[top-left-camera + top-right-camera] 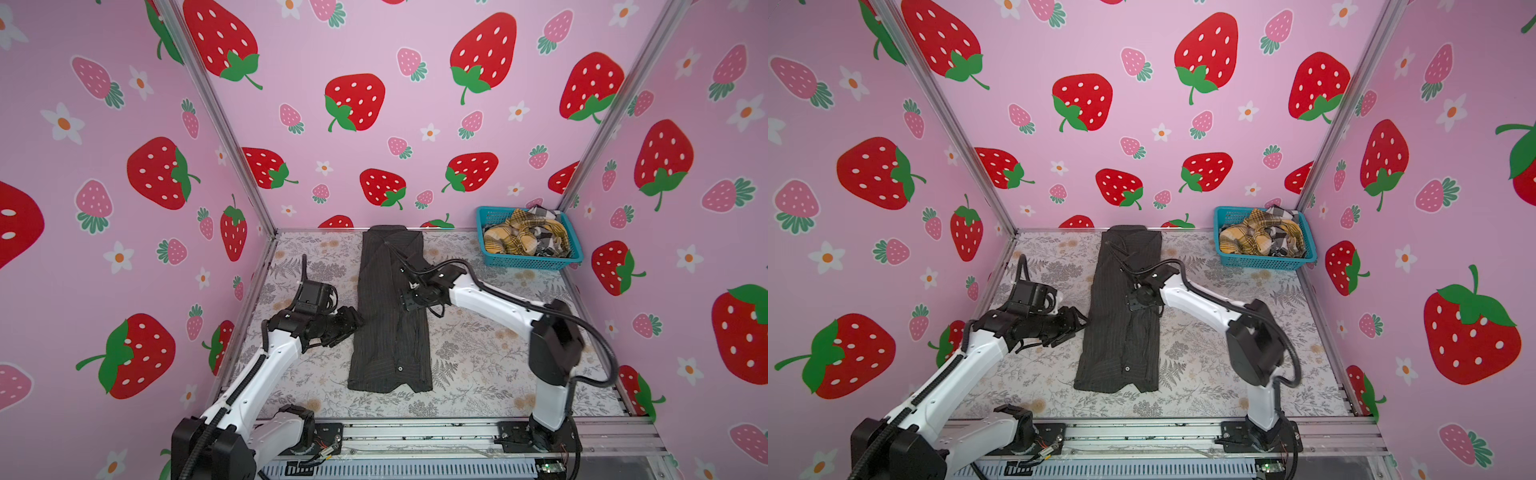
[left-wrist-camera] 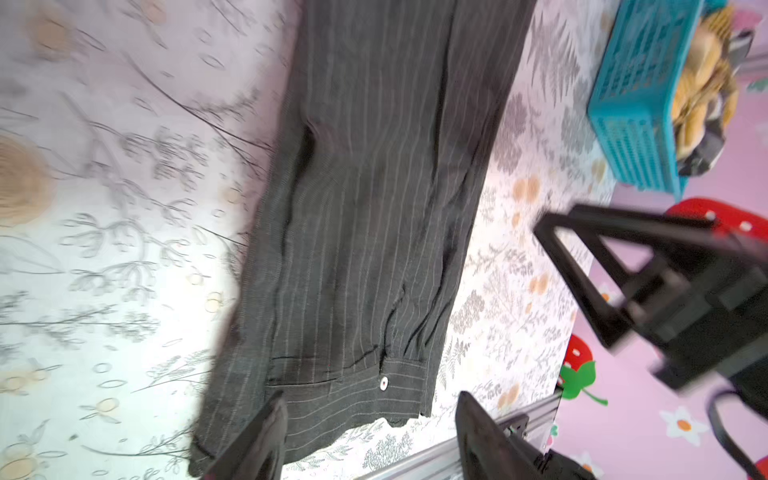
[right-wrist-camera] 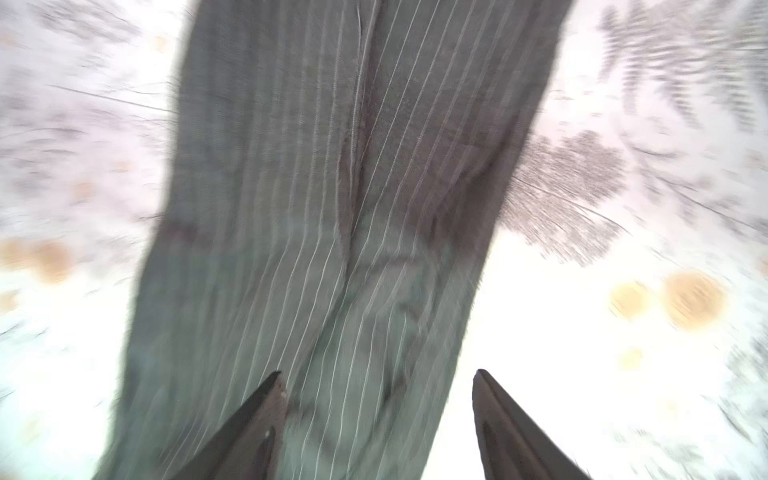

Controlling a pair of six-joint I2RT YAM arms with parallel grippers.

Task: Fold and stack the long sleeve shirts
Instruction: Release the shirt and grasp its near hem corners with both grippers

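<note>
The shirt's edge [image 2: 416, 320] is bunched up by creases above the buttoned cuff, so my right gripper should grab the shirt's front corner [image 1: 424, 379] next to the cuff and pull it straight before folding.
A dark charcoal pinstriped shirt [image 1: 390, 332] [image 1: 1121, 345] lies folded into one long narrow strip down the middle of the table, with a buttoned cuff near its front end. My left gripper [image 1: 355, 318] [image 1: 1079, 322] sits low at the strip's left edge. The left wrist view shows this gripper [image 2: 371, 397] open and empty over the shirt [image 2: 374, 208]. My right gripper [image 1: 409, 303] [image 1: 1138, 301] hovers over the strip's right half. In the right wrist view that gripper [image 3: 377, 374] is open above the blurred shirt [image 3: 332, 208].
A turquoise mesh basket [image 1: 528, 259] [image 1: 1262, 262] in the far right corner holds a crumpled mustard plaid shirt [image 1: 519, 237] and a black-and-white checked shirt [image 1: 544, 214]. Pink strawberry walls enclose three sides. An aluminium rail [image 1: 415, 432] runs along the front.
</note>
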